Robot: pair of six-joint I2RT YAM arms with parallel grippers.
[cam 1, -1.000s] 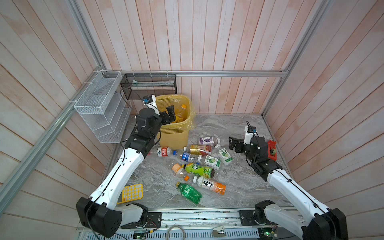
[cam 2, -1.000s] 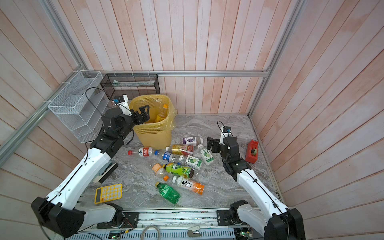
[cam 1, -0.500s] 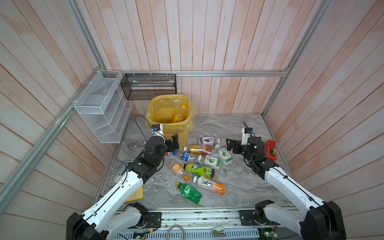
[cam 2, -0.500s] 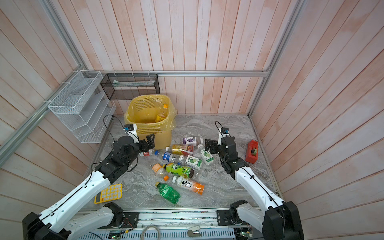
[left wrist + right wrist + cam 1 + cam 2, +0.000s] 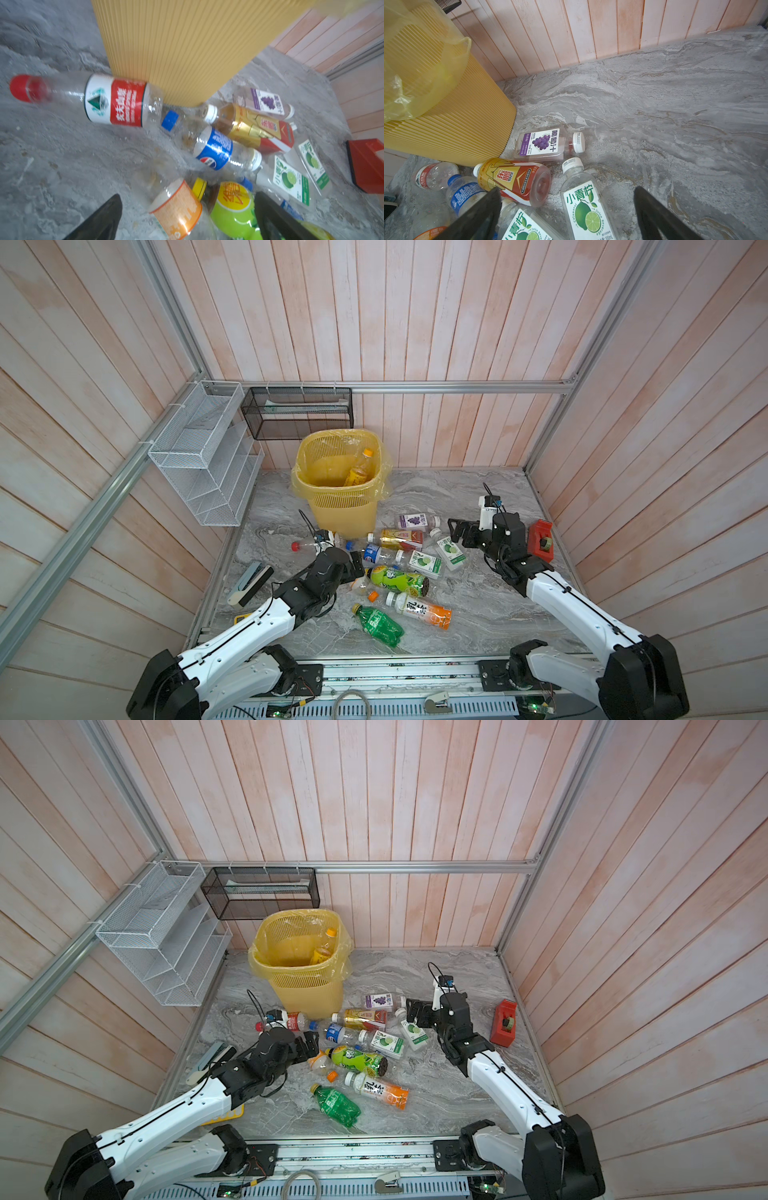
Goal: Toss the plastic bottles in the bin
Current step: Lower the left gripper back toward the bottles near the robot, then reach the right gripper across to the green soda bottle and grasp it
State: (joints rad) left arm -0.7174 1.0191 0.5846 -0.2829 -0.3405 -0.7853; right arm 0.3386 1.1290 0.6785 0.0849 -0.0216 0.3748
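My left gripper is over the orange-labelled bottle (image 5: 322,1065), a little beyond the dark green bottle (image 5: 336,1105). It should move back before my right gripper reaches across for the dark green bottle.
The yellow bin (image 5: 343,514) (image 5: 305,992) stands at the back, and an orange-capped bottle (image 5: 357,472) leans inside it. Several plastic bottles lie on the grey floor in front of it. My left gripper (image 5: 356,567) (image 5: 188,197) is open and low over the pile. An orange-labelled clear bottle (image 5: 176,207) and a green bottle with a yellow cap (image 5: 234,207) lie between its fingers, not gripped. My right gripper (image 5: 457,531) (image 5: 566,190) is open above a lime-labelled bottle (image 5: 583,207). A second lime-labelled bottle (image 5: 521,228) lies beside it.
A red tape dispenser (image 5: 540,539) sits by the right wall. A white wire rack (image 5: 203,464) and a black mesh basket (image 5: 299,412) hang at the back left. A grey stapler-like object (image 5: 249,585) lies left of my left arm. An orange cap (image 5: 372,595) is on the orange-labelled clear bottle.
My left arm has swung down from over the bin to the bottle pile on the floor, its jaws open throughout. The right gripper has shifted slightly toward the lime-labelled bottles.
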